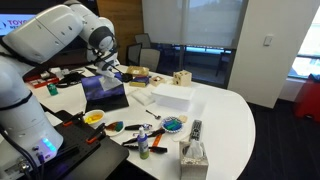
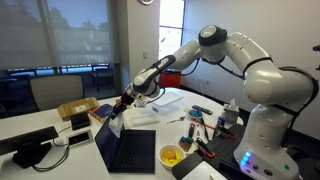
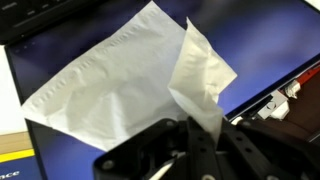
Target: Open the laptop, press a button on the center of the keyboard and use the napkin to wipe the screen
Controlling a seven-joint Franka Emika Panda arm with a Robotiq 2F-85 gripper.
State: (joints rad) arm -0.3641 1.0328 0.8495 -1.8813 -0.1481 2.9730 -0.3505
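The napkin (image 3: 112, 88) hangs from my gripper and is still in front of the laptop's screen, so my gripper needs to carry it on past the screen's edge before it lets go of it beside the laptop (image 1: 142, 98).
The laptop (image 1: 105, 95) stands open on the white table, its screen (image 1: 104, 88) glowing bluish-purple. In an exterior view its dark keyboard (image 2: 135, 150) faces up and the lid is seen nearly edge-on. My gripper (image 1: 108, 68) hangs over the top of the screen, shut on a white napkin (image 3: 120, 85). In the wrist view the napkin hangs from my fingers in front of the blue screen (image 3: 265, 40), with one pinched fold rising between them (image 3: 200, 140). The napkin also shows in an exterior view (image 2: 112, 118) below the gripper (image 2: 125, 100).
A white box (image 1: 172, 95) sits just beside the laptop. A yellow bowl (image 1: 94, 117), a blue bowl (image 1: 174, 124), a remote (image 1: 195, 128), a tissue box (image 1: 193, 155) and scattered tools lie toward the table's front. A wall monitor (image 1: 15, 22) hangs behind.
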